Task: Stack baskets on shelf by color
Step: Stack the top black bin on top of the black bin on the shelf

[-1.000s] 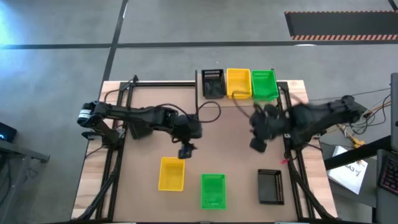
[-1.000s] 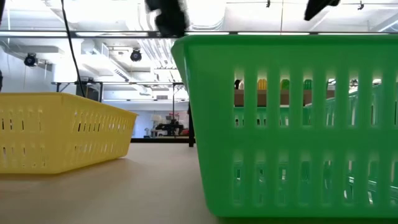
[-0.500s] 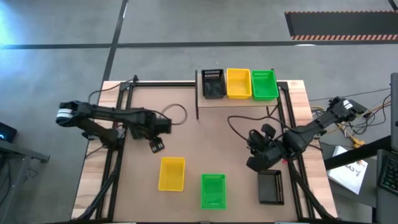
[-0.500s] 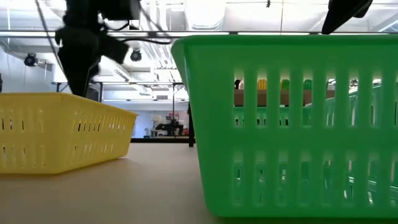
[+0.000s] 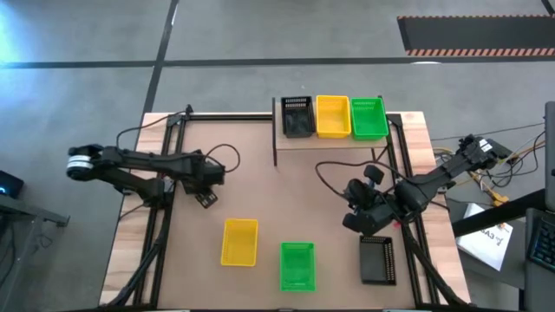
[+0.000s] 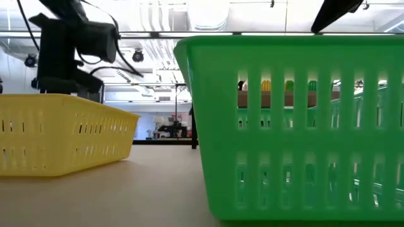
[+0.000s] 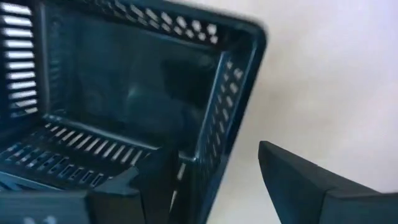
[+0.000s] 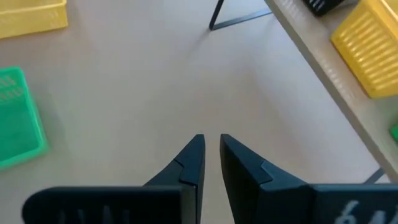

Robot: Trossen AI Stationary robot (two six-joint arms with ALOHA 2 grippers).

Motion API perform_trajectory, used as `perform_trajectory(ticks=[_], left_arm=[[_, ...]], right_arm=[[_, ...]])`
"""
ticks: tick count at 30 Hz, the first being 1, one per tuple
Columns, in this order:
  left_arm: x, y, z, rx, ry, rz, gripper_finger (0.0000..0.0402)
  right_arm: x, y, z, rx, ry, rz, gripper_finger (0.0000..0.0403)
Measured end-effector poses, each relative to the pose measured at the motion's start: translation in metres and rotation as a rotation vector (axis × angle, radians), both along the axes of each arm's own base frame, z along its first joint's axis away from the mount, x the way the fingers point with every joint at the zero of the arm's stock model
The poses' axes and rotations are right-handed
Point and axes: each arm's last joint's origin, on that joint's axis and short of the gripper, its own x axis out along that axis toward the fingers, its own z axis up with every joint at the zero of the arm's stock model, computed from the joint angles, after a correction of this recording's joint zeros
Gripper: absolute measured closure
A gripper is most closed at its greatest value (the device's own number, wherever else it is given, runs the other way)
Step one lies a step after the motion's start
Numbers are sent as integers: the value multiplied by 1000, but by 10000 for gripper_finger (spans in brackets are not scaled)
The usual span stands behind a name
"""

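I expect the black basket (image 7: pixel 134 93) to fit inside the shelf's black basket when I lower it onto that one, because its sides (image 7: pixel 221 112) narrow toward its bottom.
On the shelf (image 5: pixel 338 141) at the far edge a black basket (image 5: pixel 297 116), a yellow one (image 5: pixel 332 116) and a green one (image 5: pixel 368 118) stand side by side. On the table near the front lie a yellow basket (image 5: pixel 240 241), a green one (image 5: pixel 297 265) and a black one (image 5: pixel 377 260). My left gripper (image 5: pixel 206 198) hangs left of centre; a black basket is by it there. Its wrist view shows it open (image 7: pixel 205 162) astride a black basket's wall (image 7: pixel 214 118). My right gripper (image 5: pixel 354 221) (image 8: pixel 210 140) is shut above bare table, just beyond the near black basket. My left gripper has one finger (image 7: pixel 146 186) inside a black basket and the other finger (image 7: pixel 298 180) outside its side wall (image 7: pixel 208 149) in the left wrist view. Whether either finger touches the wall I cannot tell.
Dark frame rails (image 5: pixel 165 217) run along both table sides, and cables (image 5: pixel 334 173) loop from each arm. Bare tabletop (image 5: pixel 295 191) lies between the shelf and the three near baskets. In the low view the green basket (image 6: pixel 297 126) fills the foreground, with the yellow one (image 6: pixel 63 132) beside it.
My left gripper has drawn back from the table's middle toward the left edge. My right gripper has moved toward the near edge, closer to the black basket on the table. The baskets have stayed where they were.
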Motion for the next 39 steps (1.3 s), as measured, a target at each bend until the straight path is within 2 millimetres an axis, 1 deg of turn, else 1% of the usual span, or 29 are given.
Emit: perform_trajectory(ticks=[2, 4, 6, 9, 12, 14, 15, 18, 21, 24, 26, 29, 33, 35, 36, 39], left_arm=[[-1, 0, -7, 9, 32, 1, 200], [-1, 1, -13, 18, 64, 0, 215], [0, 1, -17, 27, 89, -1, 238], [3, 2, -20, 28, 105, -2, 283], [8, 2, -18, 29, 95, -9, 337], [13, 3, -13, 28, 64, -15, 375], [16, 3, -10, 25, 42, -26, 388], [28, 3, 5, 23, -42, -53, 395], [43, 1, 29, 4, -138, -118, 400], [57, -2, 59, -28, -245, -182, 401], [65, -4, 85, -36, -312, -219, 401], [68, -4, 130, -3, -370, -237, 401], [74, -1, 194, 100, -521, -279, 401], [82, 2, 220, 147, -607, -308, 401], [87, 3, 232, 166, -642, -326, 401], [111, 10, 254, 231, -708, -387, 401]], right_arm=[[0, 0, 0, -12, 10, 17, 360], [0, 0, 0, -21, 17, 29, 360], [0, 0, 0, -29, 20, 37, 360], [0, 0, 0, -43, 20, 39, 360], [0, -1, 0, -58, 24, 48, 360], [0, -1, 0, -66, 29, 59, 360], [0, -1, 0, -72, 34, 68, 360], [-2, -2, 1, -81, 45, 77, 360], [-7, -5, 3, -88, 56, 78, 360], [-13, -8, 7, -88, 57, 77, 360], [-18, -11, 11, -84, 51, 75, 360], [-25, -15, 17, -70, 29, 66, 360], [-34, -20, 25, -50, -10, 65, 360], [-38, -23, 28, -42, -26, 63, 360], [-39, -24, 29, -43, -36, 60, 360], [-43, -26, 32, -60, -69, 40, 360]])
